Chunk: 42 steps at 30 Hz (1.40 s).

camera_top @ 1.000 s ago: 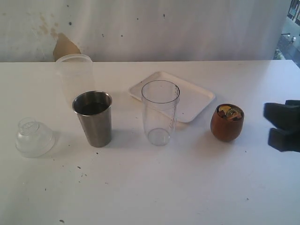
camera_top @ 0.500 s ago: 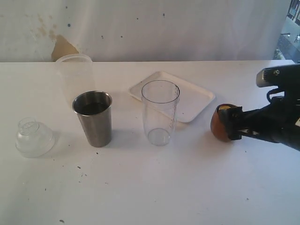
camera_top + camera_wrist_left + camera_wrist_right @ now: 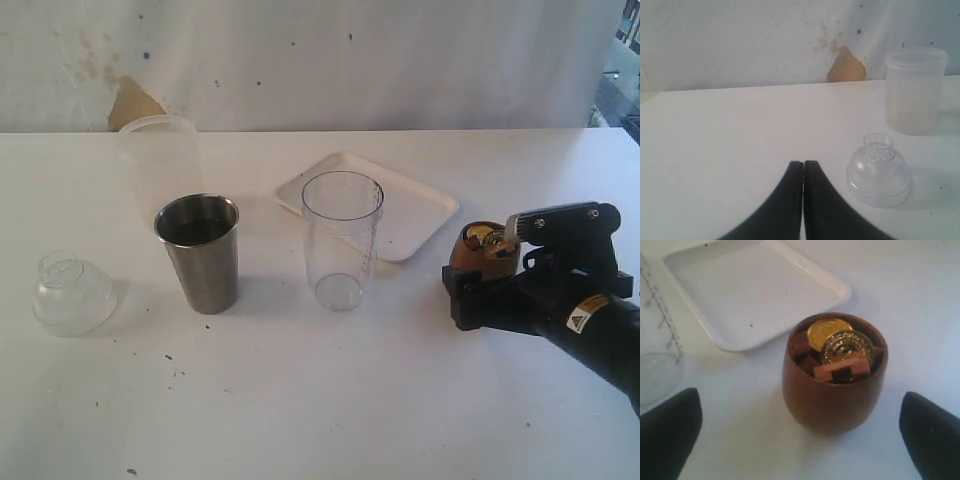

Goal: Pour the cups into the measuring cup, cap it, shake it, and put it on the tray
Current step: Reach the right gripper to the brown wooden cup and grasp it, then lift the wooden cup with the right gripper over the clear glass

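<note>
I see the gold coins and brown blocks [image 3: 842, 351] crossed and crowded at the wooden cup's rim [image 3: 482, 262], so the wooden cup will empty in batches when I pour it.
The reddish-brown wooden cup [image 3: 480, 248] stands right of the tray, filled with gold coins and brown blocks [image 3: 840, 347]. My right gripper [image 3: 476, 280] stands open just short of it, neither finger [image 3: 670, 432] touching the wooden cup [image 3: 832, 390]. The clear measuring cup [image 3: 341, 240] stands upright and empty at mid-table, and its wall shows at the right wrist view's edge [image 3: 655, 340]. The steel tumbler [image 3: 200, 252] stands to its left. The white tray [image 3: 410, 205] lies behind them. My left gripper [image 3: 803, 166] is shut on nothing, high over the table.
A clear domed lid [image 3: 72, 293] rests on the table at the left. A frosted plastic tub [image 3: 160, 160] stands behind the steel tumbler. A wall runs along the table's back edge.
My right arm came in from the right edge to the wooden cup, and its jaws opened wide. The fingers now point at the cup. Nothing else moved.
</note>
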Each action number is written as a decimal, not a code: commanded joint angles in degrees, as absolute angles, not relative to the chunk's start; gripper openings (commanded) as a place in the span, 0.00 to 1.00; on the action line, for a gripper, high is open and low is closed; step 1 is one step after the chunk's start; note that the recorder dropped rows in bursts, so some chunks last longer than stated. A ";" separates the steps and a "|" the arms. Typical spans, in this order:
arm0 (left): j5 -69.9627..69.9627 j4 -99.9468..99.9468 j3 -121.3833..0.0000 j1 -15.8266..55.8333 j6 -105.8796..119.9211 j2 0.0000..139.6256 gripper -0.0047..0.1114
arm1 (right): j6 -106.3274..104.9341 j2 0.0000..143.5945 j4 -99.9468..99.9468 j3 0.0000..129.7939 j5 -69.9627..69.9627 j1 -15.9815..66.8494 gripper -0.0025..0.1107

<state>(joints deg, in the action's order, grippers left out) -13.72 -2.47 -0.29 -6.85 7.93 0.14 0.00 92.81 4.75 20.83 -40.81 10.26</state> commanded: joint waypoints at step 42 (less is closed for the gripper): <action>-13.38 -2.95 0.00 -6.64 7.71 0.00 0.05 | -8.90 117.33 13.36 30.76 -60.85 10.26 0.91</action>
